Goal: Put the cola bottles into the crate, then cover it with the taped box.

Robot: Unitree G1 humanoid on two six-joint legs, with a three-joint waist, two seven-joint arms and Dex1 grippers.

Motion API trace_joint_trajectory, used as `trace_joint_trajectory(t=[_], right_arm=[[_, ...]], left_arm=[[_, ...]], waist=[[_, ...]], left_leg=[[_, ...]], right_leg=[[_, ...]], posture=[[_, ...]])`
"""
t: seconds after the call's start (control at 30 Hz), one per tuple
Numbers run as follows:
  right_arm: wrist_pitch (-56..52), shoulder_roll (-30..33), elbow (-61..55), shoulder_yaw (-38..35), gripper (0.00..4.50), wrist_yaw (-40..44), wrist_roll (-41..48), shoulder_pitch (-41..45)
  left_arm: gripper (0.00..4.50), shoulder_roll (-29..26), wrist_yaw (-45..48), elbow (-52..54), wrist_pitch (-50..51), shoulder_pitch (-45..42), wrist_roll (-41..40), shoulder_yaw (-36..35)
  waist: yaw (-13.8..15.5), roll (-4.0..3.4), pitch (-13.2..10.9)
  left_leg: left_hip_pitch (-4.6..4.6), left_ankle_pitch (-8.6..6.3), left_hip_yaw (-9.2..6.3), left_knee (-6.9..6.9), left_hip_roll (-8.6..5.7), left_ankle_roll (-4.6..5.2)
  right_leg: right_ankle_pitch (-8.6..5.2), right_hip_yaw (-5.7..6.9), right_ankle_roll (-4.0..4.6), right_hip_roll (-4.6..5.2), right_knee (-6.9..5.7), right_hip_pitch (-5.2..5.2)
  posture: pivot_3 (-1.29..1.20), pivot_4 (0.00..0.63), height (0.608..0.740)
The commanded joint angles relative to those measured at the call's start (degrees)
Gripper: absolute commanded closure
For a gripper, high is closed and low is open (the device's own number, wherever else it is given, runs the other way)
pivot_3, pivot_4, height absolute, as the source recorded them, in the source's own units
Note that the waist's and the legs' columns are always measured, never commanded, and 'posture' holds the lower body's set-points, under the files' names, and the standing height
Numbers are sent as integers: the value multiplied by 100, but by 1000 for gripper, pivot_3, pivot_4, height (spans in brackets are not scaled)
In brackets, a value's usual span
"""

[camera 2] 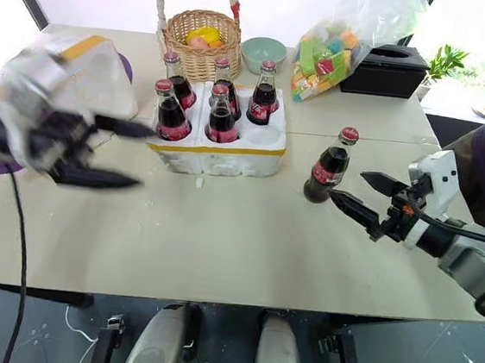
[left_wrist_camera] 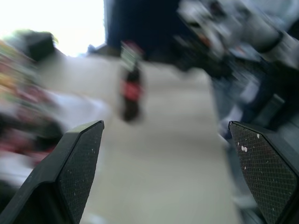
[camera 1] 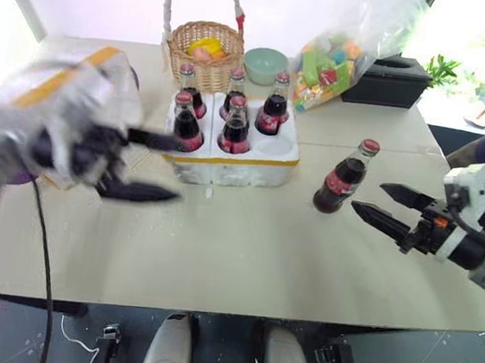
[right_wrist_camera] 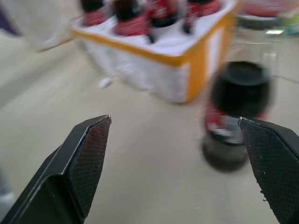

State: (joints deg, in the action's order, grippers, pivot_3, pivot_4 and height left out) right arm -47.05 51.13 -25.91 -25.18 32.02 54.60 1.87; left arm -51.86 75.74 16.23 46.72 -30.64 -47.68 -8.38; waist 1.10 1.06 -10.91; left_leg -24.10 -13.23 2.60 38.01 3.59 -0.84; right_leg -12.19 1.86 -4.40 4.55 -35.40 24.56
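Note:
I expect the lone cola bottle [camera 1: 344, 179] to sink partway when I lower it into the crate's empty hole, since the crate's cola bottles [camera 1: 235, 129] stand sunk with necks out.
The crate [camera 1: 226, 168], a low white foam tray with a yellow band, stands mid-table with several cola bottles [camera 1: 235, 127] upright in its wells; the front right well is empty. One more cola bottle [camera 1: 344, 180] stands alone on the table to the crate's right. My right gripper [camera 1: 367, 197] is open just right of that bottle, which sits ahead of its right finger in the right wrist view [right_wrist_camera: 238, 107]. Left of the crate my left gripper [camera 1: 179, 170] hovers open and empty. Behind it sits the taped box [camera 1: 84, 78], partly hidden.
At the back stand a wicker basket [camera 1: 206, 52], a green bowl [camera 1: 265, 63], a plastic bag of colourful packets [camera 1: 333, 63] and a black box [camera 1: 392, 80]. A black cable [camera 1: 43, 239] hangs over the table's front left edge.

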Motion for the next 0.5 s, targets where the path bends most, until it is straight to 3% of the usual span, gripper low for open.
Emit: trace_joint_trajectory(t=[0.03, 0.2, 0.5], right_arm=[[363, -254, 223, 335, 0, -171, -559, 306], [685, -731, 757, 897, 0, -189, -1127, 778], [1296, -1626, 2060, 1728, 0, -8, -2026, 1772]], left_arm=[[42, 434, -598, 42, -426, -191, 344, 191], [42, 833, -883, 25, -522, -441, 430, 407], [42, 844, -855, -117, -648, -578, 548, 502]], waist=[[-30, 4, 1], [-53, 3, 0], [-58, -1, -1]], left_leg=[[0, 0, -2, 3, 2, 0], [-15, -2, 0, -5, 1, 7], [-22, -2, 0, -6, 2, 9]], right_leg=[[-1, 1, -2, -4, 0, 0], [-2, -6, -5, -11, -1, 15], [-3, -14, -8, -19, -6, 25]], posture=[[0, 150, 740], [0, 150, 740], [0, 150, 740]])
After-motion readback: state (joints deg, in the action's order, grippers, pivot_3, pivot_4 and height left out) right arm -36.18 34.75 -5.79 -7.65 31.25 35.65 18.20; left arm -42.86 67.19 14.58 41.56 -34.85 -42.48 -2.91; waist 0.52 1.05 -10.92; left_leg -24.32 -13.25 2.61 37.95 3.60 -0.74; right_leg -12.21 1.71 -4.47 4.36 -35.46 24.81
